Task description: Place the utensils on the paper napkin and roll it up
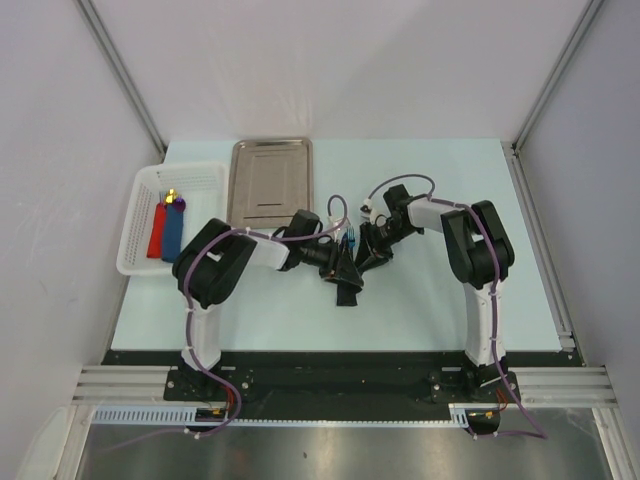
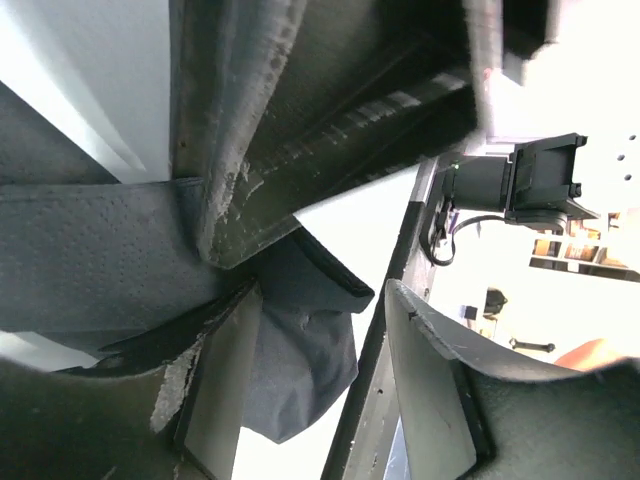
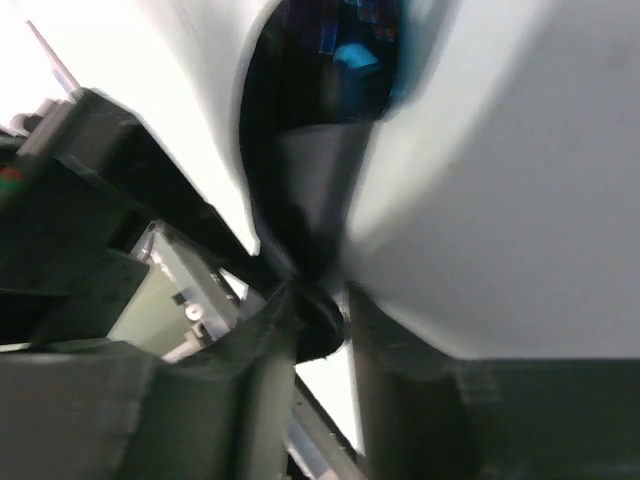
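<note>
My left gripper should pinch the black napkin's lower flap [image 1: 346,298], since it hangs loose below my right gripper, while my right gripper regrips nearer the blue utensil [image 1: 351,236].
The black paper napkin [image 1: 347,278] is rolled into a narrow bundle and lies on the table's middle. The blue utensil [image 1: 349,238] sticks out of its upper end, and also shows blurred in the right wrist view [image 3: 355,55]. The purple utensil is in the white basket. My right gripper [image 1: 368,250] is closing on the roll [image 3: 320,200], with its fingers [image 3: 270,370] close on either side. My left gripper [image 1: 335,260] is open around the napkin [image 2: 300,350]. The paper touches its left finger [image 2: 215,390] and stands apart from the right one [image 2: 430,390].
A shiny steel tray [image 1: 270,180] lies at the back centre-left. A white basket [image 1: 135,255] at the left holds flat red [image 1: 157,232] and blue [image 1: 173,235] pieces. White walls enclose the table.
</note>
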Robot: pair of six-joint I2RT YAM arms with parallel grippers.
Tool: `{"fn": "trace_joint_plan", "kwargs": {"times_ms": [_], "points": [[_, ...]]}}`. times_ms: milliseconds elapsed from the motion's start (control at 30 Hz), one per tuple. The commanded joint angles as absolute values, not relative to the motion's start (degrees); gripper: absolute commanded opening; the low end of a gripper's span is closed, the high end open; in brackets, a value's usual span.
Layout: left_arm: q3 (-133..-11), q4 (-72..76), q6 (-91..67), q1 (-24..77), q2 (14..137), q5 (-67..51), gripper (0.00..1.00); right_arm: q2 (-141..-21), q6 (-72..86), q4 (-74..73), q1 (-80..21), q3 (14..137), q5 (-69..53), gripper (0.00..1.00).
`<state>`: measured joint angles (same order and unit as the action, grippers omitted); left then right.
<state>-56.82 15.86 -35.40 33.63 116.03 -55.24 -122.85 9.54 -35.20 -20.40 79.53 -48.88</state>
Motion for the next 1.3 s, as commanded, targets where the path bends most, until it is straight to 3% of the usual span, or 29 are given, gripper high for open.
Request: {"fn": "trace_joint_plan", "kwargs": {"times_ms": [0, 367, 667, 900, 1133, 1267], "points": [[-54.05, 14.50, -34.98, 33.22, 114.61, -52.91, 0.59, -125.15, 3.35, -38.06, -20.48, 78.05, -45.62, 0.26], [-52.29, 19.07, -36.83, 32.43, 112.94, -53.61, 0.57, -125.95, 0.18, -38.06, -20.39, 76.82, -43.95, 0.00], [-50.80, 25.30, -40.69, 31.90, 108.46, -56.68, 0.58, -125.33, -2.02, -36.83, -20.04, 75.59, -42.45, 0.00], [-49.57, 27.51, -44.46, 31.82, 104.33, -59.06, 0.46, -124.89, -1.76, -36.12, -20.21, 75.32, -42.01, 0.00], [-46.76, 27.51, -46.32, 32.17, 106.61, -59.94, 0.22, -124.80, -1.76, -35.68, -20.04, 74.80, -41.92, 0.00], [-46.50, 25.49, -44.40, 32.96, 108.89, -59.76, 0.17, -124.63, -1.32, -35.07, -20.04, 74.44, -42.10, 0.00]]}}
